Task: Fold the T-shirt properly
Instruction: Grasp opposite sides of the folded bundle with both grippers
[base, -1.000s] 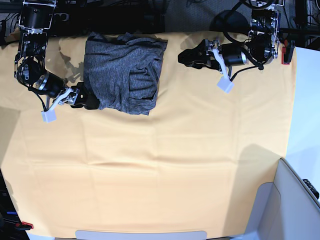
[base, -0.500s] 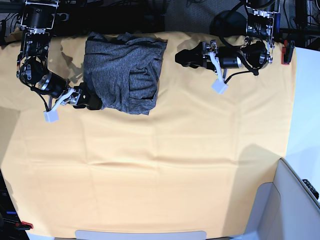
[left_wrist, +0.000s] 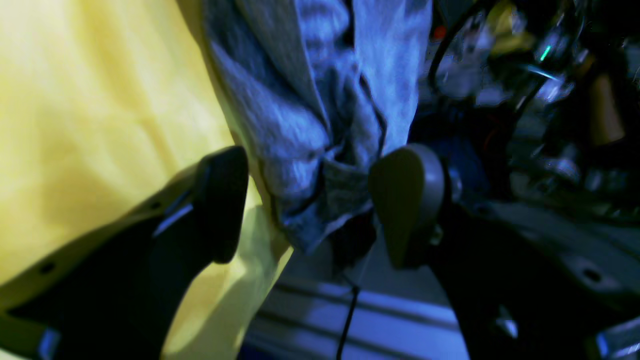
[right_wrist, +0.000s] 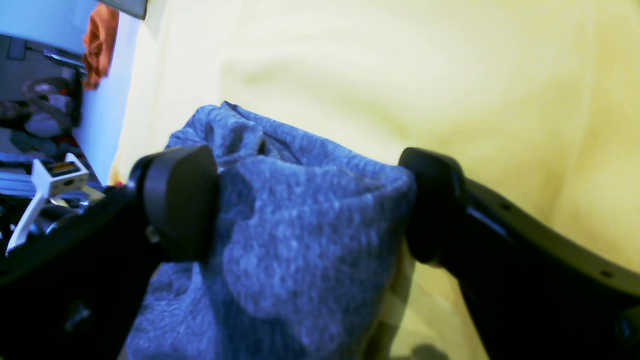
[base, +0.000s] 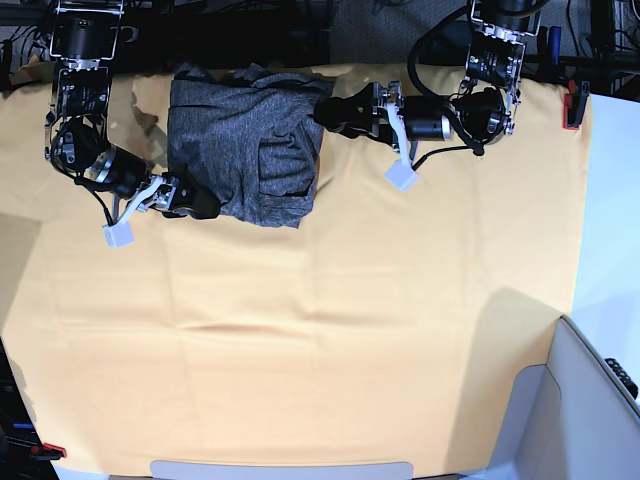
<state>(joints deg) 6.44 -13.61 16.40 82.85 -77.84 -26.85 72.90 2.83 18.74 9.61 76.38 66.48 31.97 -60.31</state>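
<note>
My left gripper keeps moving onto the fabric (left_wrist: 294, 179) until both fingers close on the corner, because its open fingers straddle the T-shirt's back corner (left_wrist: 303, 221).
The T-shirt (base: 240, 140) lies as a folded dark grey bundle at the back of the yellow-orange table cloth (base: 350, 330). My left gripper (base: 325, 112) is at the bundle's back right corner. In the left wrist view that gripper (left_wrist: 312, 205) stands open, and a corner of the T-shirt (left_wrist: 300, 125) hangs between its fingers at the table's back edge. My right gripper (base: 200, 205) is at the bundle's front left corner. In the right wrist view it (right_wrist: 307, 205) is open wide, and T-shirt fabric (right_wrist: 300, 250) fills the gap between both pads.
A pale bin (base: 590, 400) stands at the front right corner. A red clip (base: 573, 105) sits at the back right edge. Dark frames and cables run behind the table's back edge. The cloth stretches wide in front of the bundle.
The left arm has swung leftward along the back edge up to the T-shirt's corner. The right gripper has slid rightward onto the front left corner. Both jaws stayed open.
</note>
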